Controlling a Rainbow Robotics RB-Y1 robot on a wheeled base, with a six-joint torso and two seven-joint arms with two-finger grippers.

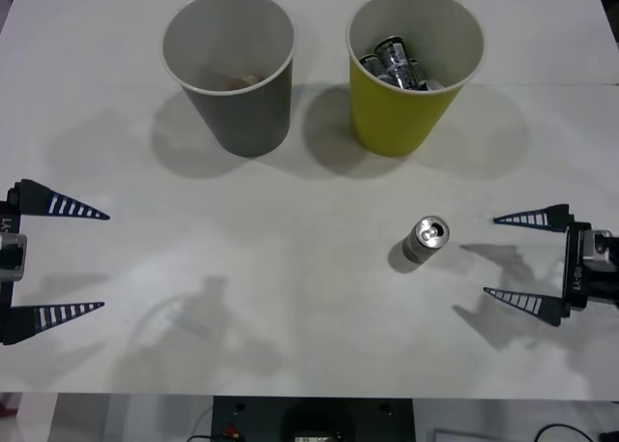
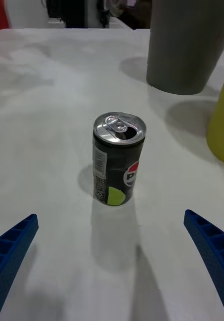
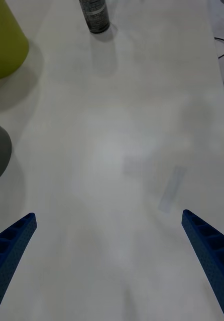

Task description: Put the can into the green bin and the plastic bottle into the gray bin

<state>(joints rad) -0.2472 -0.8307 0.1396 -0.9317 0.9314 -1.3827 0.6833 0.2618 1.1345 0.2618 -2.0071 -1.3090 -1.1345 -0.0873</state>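
Note:
Other cans (image 1: 395,65) are already lying every which way in the green bin, so the can (image 1: 426,240) will tip over on its side across them when I drop it in.
The can (image 1: 426,239) stands upright on the white table, silver top up, black body with a green patch (image 2: 118,160). My right gripper (image 1: 490,255) is open just to the can's right, a little above the table, and the can stands a little ahead of its spread blue fingers (image 2: 207,241). The green bin (image 1: 397,123) stands at the back right, with the gray bin (image 1: 247,123) to its left. My left gripper (image 1: 104,260) is open at the table's left edge, far from the can (image 3: 94,15). The plastic bottle is in the gray bin, partly in view.
Other cans (image 1: 392,65) lie inside the green bin. A small pale brown thing (image 1: 237,77) lies at the bottom of the gray bin. The white table (image 1: 271,268) is bare between the two grippers but for the can. The table's front edge is close to both arms.

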